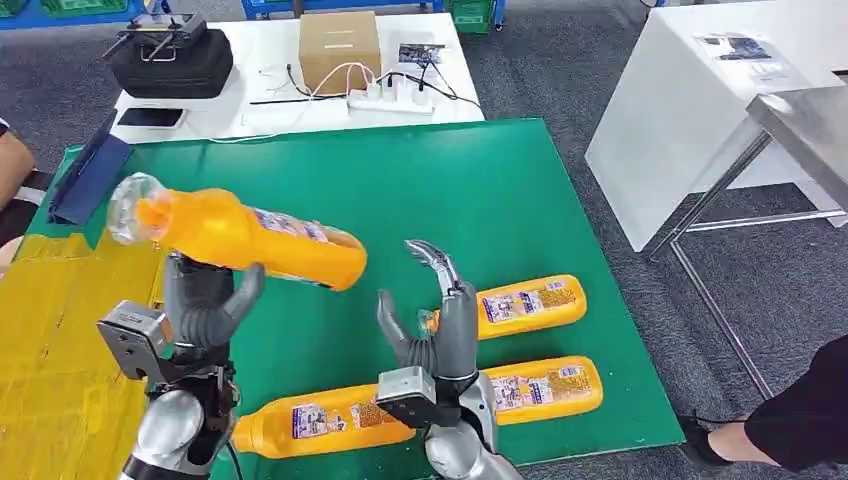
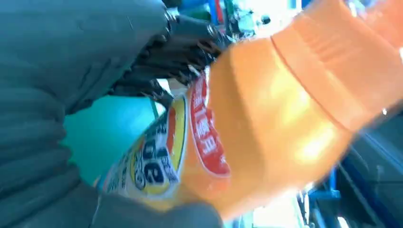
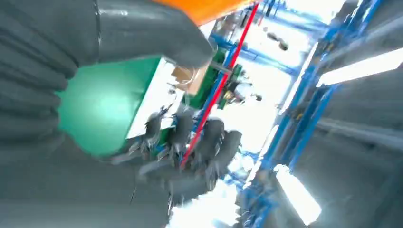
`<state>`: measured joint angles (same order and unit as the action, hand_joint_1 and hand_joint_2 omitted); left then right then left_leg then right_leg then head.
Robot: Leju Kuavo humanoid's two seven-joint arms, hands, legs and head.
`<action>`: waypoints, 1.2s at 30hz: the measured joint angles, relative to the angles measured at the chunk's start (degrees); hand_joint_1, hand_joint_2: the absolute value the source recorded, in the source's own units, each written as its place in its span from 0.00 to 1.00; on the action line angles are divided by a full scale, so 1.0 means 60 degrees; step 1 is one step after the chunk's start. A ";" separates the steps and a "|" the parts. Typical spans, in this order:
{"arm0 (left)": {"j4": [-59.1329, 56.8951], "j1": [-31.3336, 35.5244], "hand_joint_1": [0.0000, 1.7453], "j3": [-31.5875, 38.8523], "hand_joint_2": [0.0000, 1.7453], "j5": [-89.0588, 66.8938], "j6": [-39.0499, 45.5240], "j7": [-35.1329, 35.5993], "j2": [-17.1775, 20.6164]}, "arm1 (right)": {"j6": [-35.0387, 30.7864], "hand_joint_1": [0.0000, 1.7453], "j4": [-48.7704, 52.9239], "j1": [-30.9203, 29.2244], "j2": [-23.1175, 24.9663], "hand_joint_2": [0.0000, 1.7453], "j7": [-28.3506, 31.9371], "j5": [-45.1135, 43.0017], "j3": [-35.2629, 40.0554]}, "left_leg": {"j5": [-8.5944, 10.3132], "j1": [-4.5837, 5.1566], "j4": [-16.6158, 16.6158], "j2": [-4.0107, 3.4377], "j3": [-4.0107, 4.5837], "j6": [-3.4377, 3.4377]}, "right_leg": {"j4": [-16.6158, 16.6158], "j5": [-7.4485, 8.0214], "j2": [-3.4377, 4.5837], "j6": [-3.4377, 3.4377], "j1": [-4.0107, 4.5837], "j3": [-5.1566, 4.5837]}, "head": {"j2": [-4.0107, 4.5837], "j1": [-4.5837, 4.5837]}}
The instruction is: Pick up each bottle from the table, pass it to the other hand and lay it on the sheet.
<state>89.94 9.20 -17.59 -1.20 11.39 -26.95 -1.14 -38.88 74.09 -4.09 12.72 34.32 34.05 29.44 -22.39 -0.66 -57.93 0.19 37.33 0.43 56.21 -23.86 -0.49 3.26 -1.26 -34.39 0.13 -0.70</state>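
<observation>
The small-print label (image 1: 316, 421) is turned upward on the front orange bottle (image 1: 328, 422), so I should expect a big brand label hidden below when I turn the bottle.
My left hand (image 1: 205, 300) grips an orange bottle (image 1: 240, 238) and holds it up above the green table (image 1: 480, 190), lying sideways with its clear cap end toward the left. The left wrist view shows that bottle (image 2: 266, 118) close up, with the dark fingers (image 2: 190, 52) wrapped behind it. My right hand (image 1: 435, 320) stands upright and open just right of the held bottle, fingers (image 3: 190, 142) spread and holding nothing. Three more orange bottles lie on the green table: one at the front (image 1: 320, 420), one behind my right hand (image 1: 525, 305), one front right (image 1: 545, 385). The yellow sheet (image 1: 60, 330) lies at the left.
A blue flat case (image 1: 85, 180) lies at the table's back left. Behind stands a white table with a black bag (image 1: 170, 60), a cardboard box (image 1: 340, 50) and a power strip (image 1: 390, 100). A person's dark leg and shoe (image 1: 790, 420) show at the lower right.
</observation>
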 measured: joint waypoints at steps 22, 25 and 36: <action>0.0000 -0.0155 1.00 0.0069 1.00 -0.0237 -0.0018 -0.0015 -0.0040 | -0.0004 0.00 0.0259 0.0062 -0.0252 1.00 -0.0011 0.0069 0.0398 | 0.0001 -0.0001 0.0000 0.0004 0.0000 -0.0001 | 0.0002 -0.0004 -0.0003 -0.0001 0.0000 0.0007 | 0.0000 -0.0004; 0.0004 -0.0155 1.00 0.0149 1.00 -0.1025 0.0547 -0.0004 -0.0036 | 0.0101 0.00 0.0259 0.0060 -0.0325 1.00 -0.0596 0.0200 0.0529 | 0.0001 0.0000 0.0000 0.0005 0.0001 -0.0001 | 0.0003 -0.0004 -0.0003 -0.0001 0.0000 0.0009 | 0.0000 -0.0004; 0.0011 -0.0035 1.00 0.1012 1.00 -0.6716 0.3038 0.1414 0.0492 | 0.1891 0.00 0.0434 0.0093 -0.0835 1.00 -0.2518 0.1829 0.1196 | 0.0002 -0.0003 0.0000 0.0003 0.0000 -0.0001 | 0.0003 -0.0005 -0.0003 -0.0002 0.0001 0.0005 | 0.0000 -0.0004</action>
<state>90.01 8.99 -11.52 -41.50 29.62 -18.46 1.81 -27.54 76.70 -3.53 7.71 19.21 45.03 36.61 -22.38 -0.67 -57.93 0.20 37.33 0.42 56.23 -23.89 -0.50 3.25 -1.25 -34.35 0.13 -0.72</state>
